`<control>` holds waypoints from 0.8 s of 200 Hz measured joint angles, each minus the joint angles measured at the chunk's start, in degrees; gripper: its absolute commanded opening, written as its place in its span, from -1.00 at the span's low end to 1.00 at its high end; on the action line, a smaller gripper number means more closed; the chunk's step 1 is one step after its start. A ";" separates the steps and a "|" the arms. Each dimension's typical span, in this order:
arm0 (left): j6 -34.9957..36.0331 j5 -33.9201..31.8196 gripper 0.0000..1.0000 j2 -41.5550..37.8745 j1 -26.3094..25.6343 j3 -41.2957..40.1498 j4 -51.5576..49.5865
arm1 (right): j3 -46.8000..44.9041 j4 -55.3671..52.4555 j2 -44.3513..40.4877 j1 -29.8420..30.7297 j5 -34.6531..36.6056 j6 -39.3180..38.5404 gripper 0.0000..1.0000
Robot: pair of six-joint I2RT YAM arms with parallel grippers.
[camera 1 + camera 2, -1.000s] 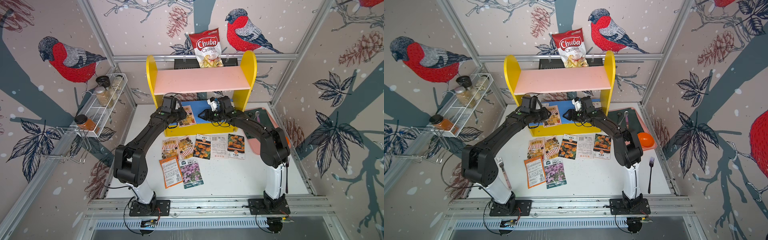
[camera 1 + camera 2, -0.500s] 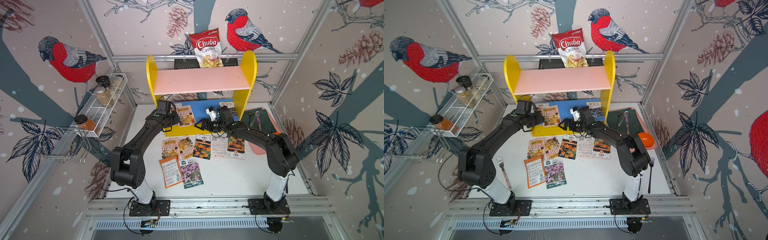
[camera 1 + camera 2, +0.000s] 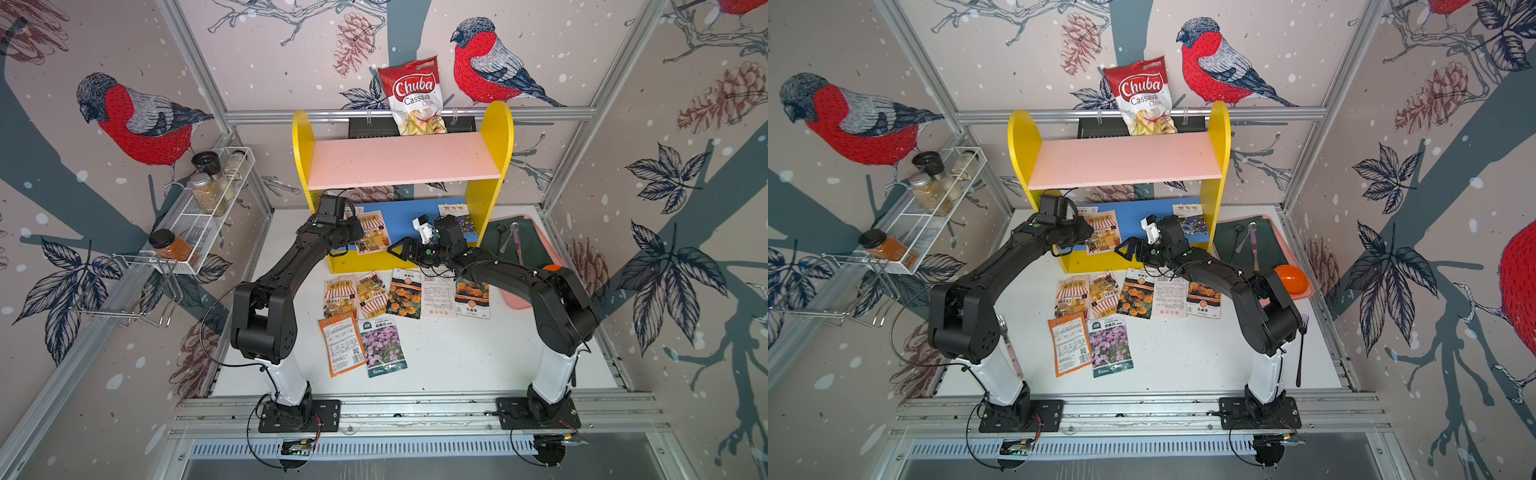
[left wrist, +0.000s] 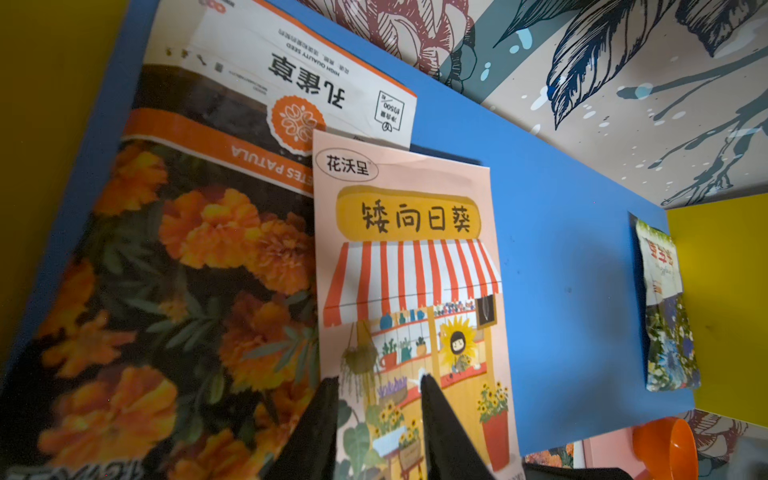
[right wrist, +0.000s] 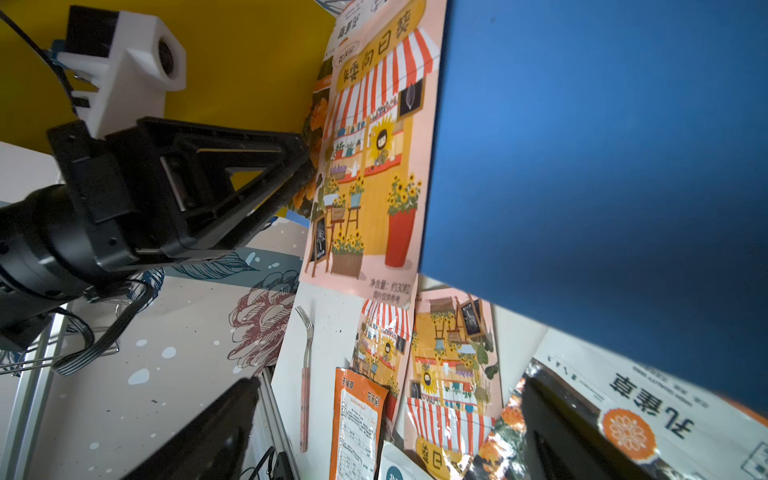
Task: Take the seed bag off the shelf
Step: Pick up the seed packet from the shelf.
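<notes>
I should pinch the pink bag (image 3: 372, 230) by its overhanging lower corner (image 3: 386, 245) with my right gripper and pull it off the shelf, because the bag lies flat under my left gripper's fingers.
The shelf (image 3: 405, 162) (image 3: 1121, 160) stands at the back, with yellow sides, a pink top board and a blue lower board (image 4: 561, 249). A pink seed bag with a striped awning picture (image 3: 372, 232) (image 3: 1102, 232) (image 4: 407, 270) (image 5: 374, 166) lies on the blue board, overhanging its front edge and overlapping a marigold bag (image 4: 187, 270). My left gripper (image 3: 360, 235) (image 4: 376, 382) points at this pink bag, its fingertips a narrow gap apart over the bag's lower face. My right gripper (image 3: 400, 252) (image 5: 388, 382) hangs wide open before the shelf front, holding nothing.
Another seed bag (image 3: 457, 216) (image 4: 665, 324) lies at the blue board's right end. Several seed bags (image 3: 374, 295) cover the table before the shelf. A chips bag (image 3: 413, 99) hangs behind the shelf. Wire spice rack (image 3: 208, 199) at left; pink tray (image 3: 515, 299), orange bowl (image 3: 1291, 279) and fork (image 3: 1300, 349) at right.
My right gripper has pulled back out of the shelf, come down before its front and opened wide. My left gripper has shifted slightly left and its fingers have narrowed. The pink bag has barely moved.
</notes>
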 measured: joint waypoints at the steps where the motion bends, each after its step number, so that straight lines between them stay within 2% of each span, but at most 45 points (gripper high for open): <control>1: 0.00 -0.13 -0.32 0.09 0.00 0.04 -0.02 | 0.00 0.09 0.02 0.00 0.00 0.11 1.00; 39: 0.02 -0.11 -0.38 2.36 0.00 1.16 0.87 | 0.26 4.13 1.73 0.11 -0.33 3.15 0.98; 108: 0.02 1.16 -0.45 2.95 -0.68 -0.17 4.83 | 1.42 8.85 3.48 -0.39 -2.29 6.36 0.67; 160: 0.02 1.42 -0.50 2.58 -1.03 -1.60 6.84 | 2.14 9.70 3.89 -0.48 -3.52 7.45 0.61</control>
